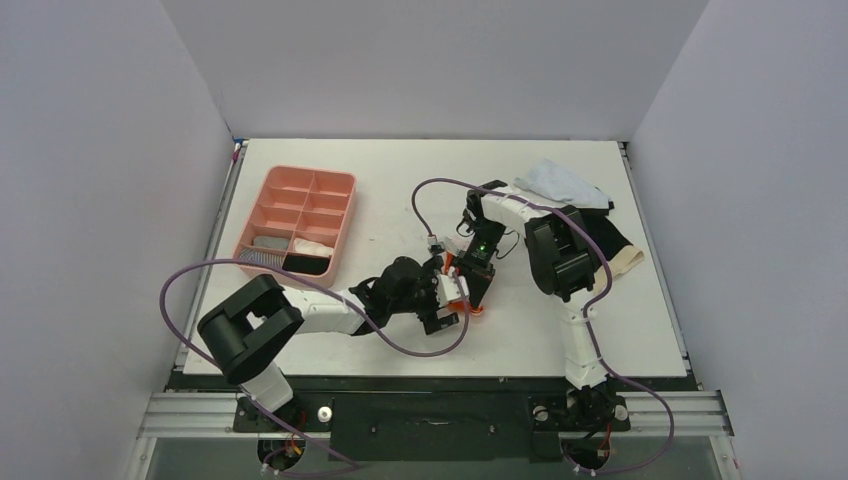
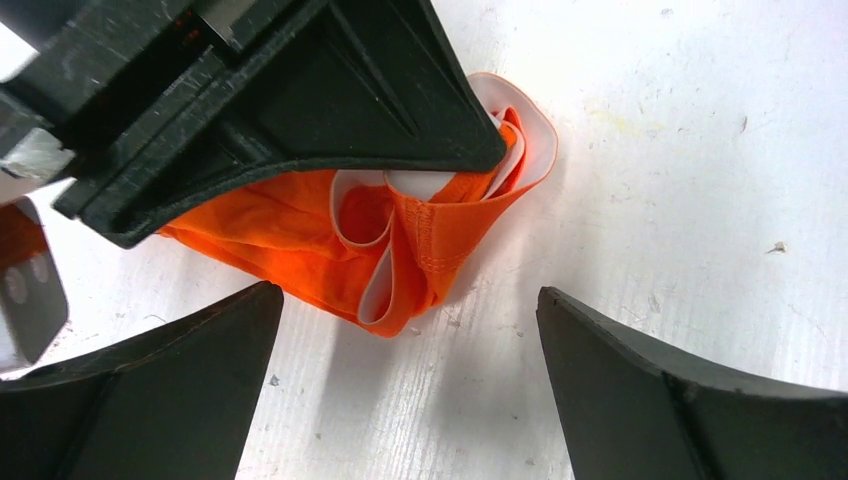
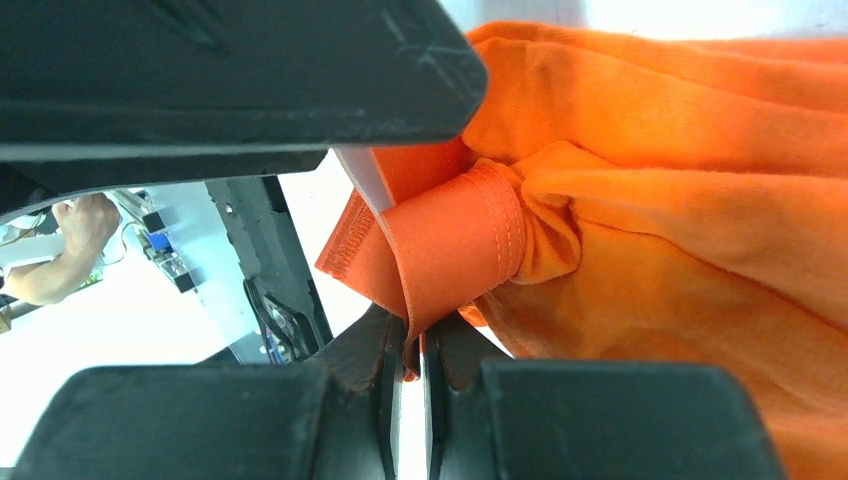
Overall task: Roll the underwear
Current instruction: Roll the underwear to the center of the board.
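The orange band is held down by my right gripper alone and its end loop stands loose, so my left gripper should pinch that loop before my right gripper lets go.
The orange underwear lies bunched on the white table at the centre, with its white-striped band folded into loops. My right gripper points down on it and is shut on a fold of its orange band, with the jaws pinched together on the cloth. My left gripper sits right beside it, open and empty, its jaws spread wide just short of the cloth's near edge. The black underwear with a beige waistband lies at the right, partly hidden by the right arm.
A pink divided tray holding a few rolled items stands at the back left. A light blue cloth lies at the back right. The right arm's elbow hangs over the right side of the table.
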Controlling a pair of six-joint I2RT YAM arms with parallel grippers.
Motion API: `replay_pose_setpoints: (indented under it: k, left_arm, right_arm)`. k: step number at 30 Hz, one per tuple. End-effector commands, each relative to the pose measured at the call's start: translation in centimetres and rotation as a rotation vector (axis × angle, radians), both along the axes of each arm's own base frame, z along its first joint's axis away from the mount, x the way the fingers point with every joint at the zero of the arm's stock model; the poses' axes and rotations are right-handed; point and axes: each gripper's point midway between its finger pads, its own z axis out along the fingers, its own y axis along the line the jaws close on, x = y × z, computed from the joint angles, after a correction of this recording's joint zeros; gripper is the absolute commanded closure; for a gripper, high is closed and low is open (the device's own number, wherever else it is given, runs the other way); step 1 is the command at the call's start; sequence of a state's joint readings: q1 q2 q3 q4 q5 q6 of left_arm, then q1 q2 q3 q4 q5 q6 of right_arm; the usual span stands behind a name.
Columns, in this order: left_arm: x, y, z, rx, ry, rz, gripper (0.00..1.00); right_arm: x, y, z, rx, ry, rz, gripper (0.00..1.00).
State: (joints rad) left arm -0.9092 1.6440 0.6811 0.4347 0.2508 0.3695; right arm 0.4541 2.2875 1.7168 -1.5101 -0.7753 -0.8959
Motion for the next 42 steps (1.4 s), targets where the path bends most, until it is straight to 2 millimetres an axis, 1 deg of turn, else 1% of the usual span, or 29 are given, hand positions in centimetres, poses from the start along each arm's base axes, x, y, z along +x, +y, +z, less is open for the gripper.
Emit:
replay_pose_setpoints:
  k: [1, 6, 8, 12, 17, 20, 23, 25, 29, 33, 35, 39, 41, 42]
  left_arm:
    - [0.4, -1.3, 4.3, -0.117, -0.076, -0.016, 0.00]
    - [0.5, -0.7, 5.3, -0.105, -0.088, -0.019, 0.00]
    - [0.3, -0.8, 5.6, -0.097, -0.078, -0.038, 0.00]
    - [-0.6, -1.5, 5.4, -0.093, -0.051, -0.107, 0.00]
    - [-1.2, -2.4, 4.6, -0.098, -0.039, -0.173, 0.00]
    - [-1.2, -2.8, 4.0, -0.105, -0.035, -0.185, 0.00]
    - [-1.0, -3.1, 2.8, -0.094, -0.014, -0.185, 0.06]
    - [-0.9, -3.2, 2.3, -0.096, -0.007, -0.177, 0.07]
    - [-0.4, -3.3, 1.6, -0.110, -0.013, -0.155, 0.08]
    - [-0.4, -3.6, 1.4, -0.127, 0.005, -0.148, 0.10]
    - [-0.6, -3.7, 1.5, -0.139, 0.023, -0.147, 0.14]
    - [-1.0, -3.7, 1.1, -0.144, 0.054, -0.147, 0.25]
    - [-1.1, -3.7, 0.7, -0.142, 0.076, -0.143, 0.31]
    - [-1.2, -3.7, 0.5, -0.140, 0.084, -0.140, 0.36]
  right_arm:
    - [0.4, 0.8, -0.6, 0.034, -0.020, -0.001, 1.00]
    - [0.5, 0.8, -1.0, 0.023, -0.021, -0.005, 1.00]
    - [0.6, 0.8, -1.1, 0.019, -0.021, -0.008, 1.00]
    - [0.6, 0.7, -1.0, 0.020, -0.025, -0.009, 1.00]
    - [0.6, 0.8, -1.0, 0.021, -0.020, -0.016, 1.00]
    - [0.7, 0.9, -1.0, 0.021, -0.018, -0.019, 1.00]
    - [0.7, 0.9, -0.9, 0.022, -0.019, -0.021, 1.00]
    - [0.7, 0.8, -0.9, 0.023, -0.019, -0.023, 1.00]
    - [0.6, 0.8, -0.9, 0.021, -0.015, -0.025, 1.00]
    - [0.6, 0.7, -1.1, 0.019, -0.010, -0.027, 1.00]
    - [0.6, 0.7, -1.1, 0.017, -0.007, -0.028, 1.00]
    - [0.7, 0.8, -1.1, 0.019, -0.007, -0.032, 1.00]
    - [0.7, 0.9, -1.1, 0.021, -0.009, -0.031, 1.00]
    - [0.8, 0.9, -1.0, 0.021, -0.010, -0.033, 1.00]
